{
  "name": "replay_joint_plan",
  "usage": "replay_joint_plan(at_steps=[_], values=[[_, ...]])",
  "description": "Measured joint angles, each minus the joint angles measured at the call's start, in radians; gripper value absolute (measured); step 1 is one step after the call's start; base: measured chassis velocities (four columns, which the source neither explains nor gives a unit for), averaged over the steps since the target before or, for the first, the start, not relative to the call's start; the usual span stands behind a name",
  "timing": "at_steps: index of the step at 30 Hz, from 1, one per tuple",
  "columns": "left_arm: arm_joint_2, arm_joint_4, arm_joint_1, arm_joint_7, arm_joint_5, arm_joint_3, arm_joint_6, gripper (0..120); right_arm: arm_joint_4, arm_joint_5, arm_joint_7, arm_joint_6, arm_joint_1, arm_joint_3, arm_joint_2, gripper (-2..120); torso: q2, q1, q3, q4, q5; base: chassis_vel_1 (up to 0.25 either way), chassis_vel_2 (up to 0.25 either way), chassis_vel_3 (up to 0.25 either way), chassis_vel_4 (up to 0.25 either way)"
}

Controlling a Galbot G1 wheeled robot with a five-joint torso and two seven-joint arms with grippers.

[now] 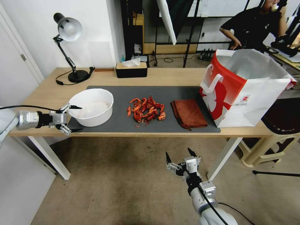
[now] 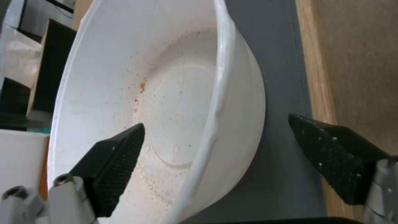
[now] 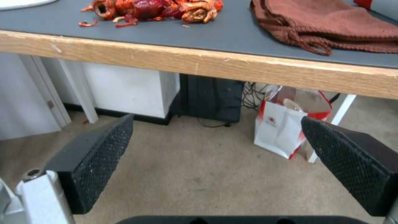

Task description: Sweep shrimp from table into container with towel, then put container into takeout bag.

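Observation:
The white container point(image 1: 91, 107) has a thick, rounded rim along its side, so it should stay open and round when I carry it by one side of its rim.
The white container point(image 1: 90, 107) stands at the left end of the dark mat point(image 1: 175, 92) on the table point(image 1: 47, 90). My left gripper point(image 1: 78, 118) is open, one finger inside the container point(image 2: 174, 93) and the other outside its wall, straddling the rim; the fingers point(image 2: 112, 161) do not touch it. The crayfish point(image 1: 146, 112) lie heaped mid-mat, the folded rust-brown towel point(image 1: 188, 113) just to their right. The red and white takeout bag point(image 1: 243, 87) stands open at the table's right end. My right gripper point(image 1: 178, 152) hangs open below the table's front edge point(image 3: 207, 62), facing the crayfish point(image 3: 153, 7) and towel point(image 3: 331, 25).
A desk lamp point(image 1: 70, 31) and a black tissue box point(image 1: 131, 69) stand along the table's back. A stool point(image 1: 272, 131) sits right of the table. A small red and white bag point(image 3: 282, 127) rests on the floor beneath it.

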Motion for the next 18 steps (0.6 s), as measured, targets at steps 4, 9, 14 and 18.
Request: replay_joint_plan(at_steps=[4,9,14,18], values=[[0.003,0.011,-0.042,0.031,0.014,0.034,-0.009,74,0.0,0.0,0.002,0.001,-0.003,0.001,0.0,100,0.0,0.0,0.0,0.0002,0.0,0.0,0.0,0.0,0.0],[0.003,0.015,-0.071,0.065,0.037,0.058,-0.017,57,0.002,0.0,0.003,0.001,-0.005,0.002,0.0,100,0.0,0.0,0.0,0.0001,-0.0001,0.0,0.0,0.0,0.0],[0.003,0.018,-0.095,0.088,0.057,0.078,-0.025,39,0.004,-0.002,0.006,0.001,-0.007,0.002,0.0,100,0.0,0.0,0.0,0.0002,0.0,0.0,0.0,0.0,0.0],[0.002,0.022,-0.111,0.101,0.06,0.092,-0.026,22,0.004,-0.002,0.008,0.004,-0.013,0.002,-0.001,100,0.0,0.0,0.0,0.0001,-0.0001,0.0,0.0,0.0,0.0]])
